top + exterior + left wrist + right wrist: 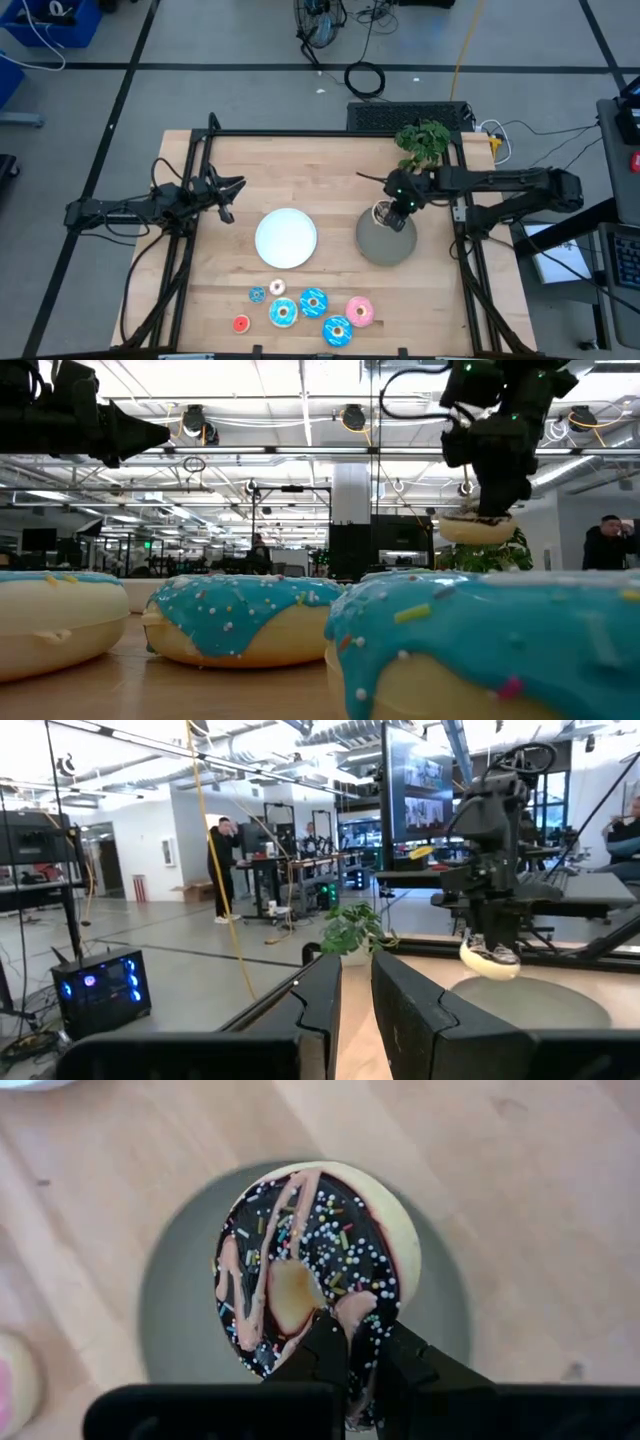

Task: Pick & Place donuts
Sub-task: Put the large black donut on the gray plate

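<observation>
My right gripper should keep lowering the brown donut (310, 1265), which hangs tilted with its icing up over the empty grey plate (384, 244), until it rests there, then let go.
My right gripper (397, 212) is shut on a brown donut with sprinkles (330, 1240) and holds it just above the round grey plate (385, 245). Several more donuts lie flat on the table near its front edge: three blue ones (313, 301), a pink one (359, 311), a small red one (241, 323) and two tiny ones (257, 294). The round white plate (286, 238) sits mid-table with nothing on it. My left gripper (232, 197) waits at the table's left, raised, open by a narrow gap with nothing in it. My right gripper pinches the donut's ring (355, 1320) between its two fingers, one finger at the edge of the hole and the other at the outer rim. The fingers slant down from above. The donut (478, 530) hangs tilted under them, icing up, clear of the grey plate.
A potted plant (423, 140) stands at the far right, just behind the right arm. Black frame rails (190, 250) run along both sides of the table. Bare wood lies between the plates and the row of donuts.
</observation>
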You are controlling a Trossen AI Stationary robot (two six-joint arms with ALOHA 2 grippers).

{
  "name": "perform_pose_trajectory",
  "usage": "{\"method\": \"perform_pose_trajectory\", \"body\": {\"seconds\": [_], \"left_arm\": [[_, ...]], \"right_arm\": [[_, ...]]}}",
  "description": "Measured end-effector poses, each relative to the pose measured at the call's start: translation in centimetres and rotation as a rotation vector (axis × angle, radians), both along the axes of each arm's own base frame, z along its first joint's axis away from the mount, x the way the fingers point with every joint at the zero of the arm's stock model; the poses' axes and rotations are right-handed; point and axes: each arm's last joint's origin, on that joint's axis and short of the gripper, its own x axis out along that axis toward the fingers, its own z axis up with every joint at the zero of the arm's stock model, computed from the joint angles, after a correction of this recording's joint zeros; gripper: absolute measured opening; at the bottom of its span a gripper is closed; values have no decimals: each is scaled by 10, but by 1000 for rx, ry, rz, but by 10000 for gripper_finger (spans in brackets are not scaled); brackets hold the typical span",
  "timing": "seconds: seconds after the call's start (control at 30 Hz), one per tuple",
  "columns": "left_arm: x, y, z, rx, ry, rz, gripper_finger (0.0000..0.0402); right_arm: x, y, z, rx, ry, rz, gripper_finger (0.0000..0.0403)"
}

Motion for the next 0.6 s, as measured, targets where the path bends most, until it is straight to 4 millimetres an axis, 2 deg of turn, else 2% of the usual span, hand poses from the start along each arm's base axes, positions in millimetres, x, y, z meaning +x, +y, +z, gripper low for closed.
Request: {"method": "perform_pose_trajectory", "body": {"seconds": [0.37,0.6], "left_arm": [[0,0,0,7,5,2,67],[0,0,0,6,6,2,67]], "right_arm": [[21,-4,-32,7,114,99,10],[25,-4,-40,6,138,118,10]]}}
